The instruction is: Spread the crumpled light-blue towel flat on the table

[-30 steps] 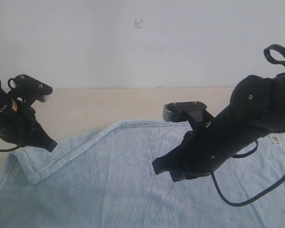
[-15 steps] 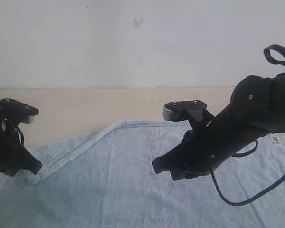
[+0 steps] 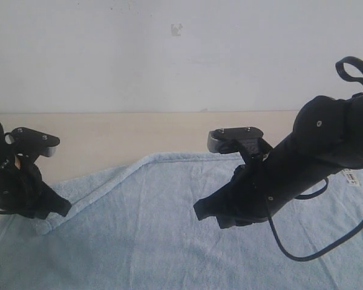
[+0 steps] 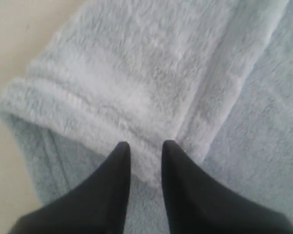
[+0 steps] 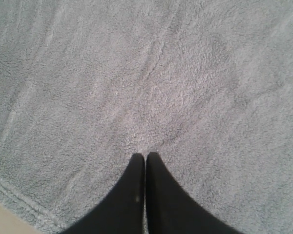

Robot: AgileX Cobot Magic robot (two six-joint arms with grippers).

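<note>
The folded corner (image 3: 43, 227) sits loose at the ends of the left gripper's fingers, so the robot's left gripper should open, grab more of the corner, and pull it toward the table (image 3: 71, 154) behind the towel.
The light-blue towel (image 3: 151, 211) lies mostly flat over the near part of the beige table (image 3: 139, 133). Its back-left corner (image 3: 78, 190) is folded over onto it. My left gripper (image 3: 63, 207) sits low at the end of that fold. In the left wrist view its jaws (image 4: 145, 146) stand apart, with the fluffy folded corner (image 4: 112, 97) just at the fingertips and loose between them. My right gripper (image 3: 201, 212) hovers over the towel's middle, shut with nothing in it (image 5: 145, 156); only flat towel (image 5: 161, 73) lies below.
Bare table (image 4: 10, 29) shows beside the folded corner and behind the towel up to the white wall (image 3: 169, 54). A small white tag (image 3: 351, 176) sits on the towel's right side behind the right arm. A black cable (image 3: 302, 257) hangs under that arm.
The left gripper came down to the folded corner, and its jaws have parted. The right arm has not moved.
</note>
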